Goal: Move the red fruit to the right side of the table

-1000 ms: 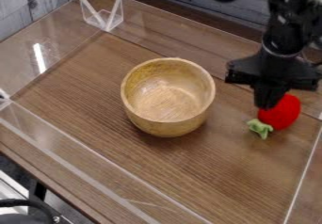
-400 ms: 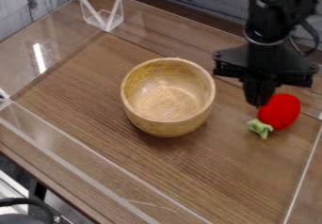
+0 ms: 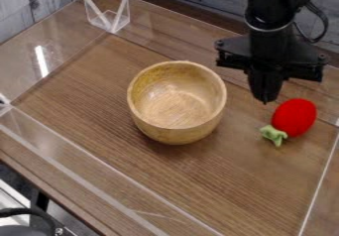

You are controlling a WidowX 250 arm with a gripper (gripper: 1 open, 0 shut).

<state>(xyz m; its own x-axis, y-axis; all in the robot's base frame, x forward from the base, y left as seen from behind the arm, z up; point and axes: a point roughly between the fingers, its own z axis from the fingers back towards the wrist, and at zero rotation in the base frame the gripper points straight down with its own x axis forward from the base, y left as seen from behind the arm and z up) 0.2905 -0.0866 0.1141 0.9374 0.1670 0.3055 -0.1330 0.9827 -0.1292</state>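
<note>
A gap lies between the red fruit and my gripper's closed, empty fingers. I should open the fingers and move over the red fruit before I close them.
The red fruit, matte with a green leafy end, lies on the brown wood-grain table near its right acrylic wall. My black gripper hangs above and to the left of the fruit, between it and the wooden bowl. Its fingers are pressed together into one dark tip and hold nothing. There is a clear gap between the tip and the fruit.
A wooden bowl sits in the middle of the table, just left of the gripper. Clear acrylic walls edge the tabletop, with a clear bracket at the back left corner.
The gripper has lifted off the fruit and drifted up and to the left, toward the bowl. The fruit stays where it lay, now fully uncovered.
</note>
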